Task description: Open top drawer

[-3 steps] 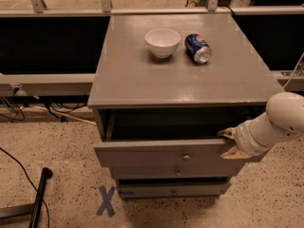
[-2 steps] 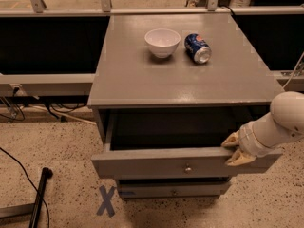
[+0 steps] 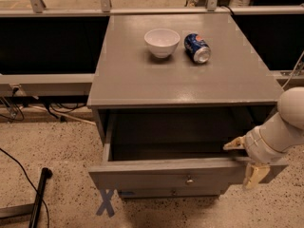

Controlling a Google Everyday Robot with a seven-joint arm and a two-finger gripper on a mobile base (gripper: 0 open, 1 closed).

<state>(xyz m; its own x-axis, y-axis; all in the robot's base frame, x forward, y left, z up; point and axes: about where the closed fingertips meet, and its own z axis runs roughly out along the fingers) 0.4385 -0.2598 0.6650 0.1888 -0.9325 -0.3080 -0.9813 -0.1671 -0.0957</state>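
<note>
My gripper is on both sides of the drawer front's end (image 3: 236,162), and the top drawer is only partly open. Next, I lift clear, reach inside (image 3: 226,141) and push the drawer front from behind.
The top drawer (image 3: 156,174) of the grey cabinet stands pulled well out, its dark inside showing empty. Its small round metal knob (image 3: 189,180) is at the centre of the front. My gripper (image 3: 244,159) is at the right end of the drawer front. One finger (image 3: 234,144) is inside the drawer behind the front panel and the other (image 3: 254,175) is outside it, with the jaws open around the panel. My white arm (image 3: 285,125) comes in from the right. A narrower drawer (image 3: 173,192) shows just below.
A white bowl (image 3: 162,42) and a blue soda can (image 3: 197,48) lying on its side rest on the cabinet top (image 3: 142,84). A blue tape X (image 3: 105,202) marks the speckled floor in front. A black pole (image 3: 38,198) and cables lie at the left.
The top drawer has slid further out toward the camera, and my gripper has moved forward with its right end.
</note>
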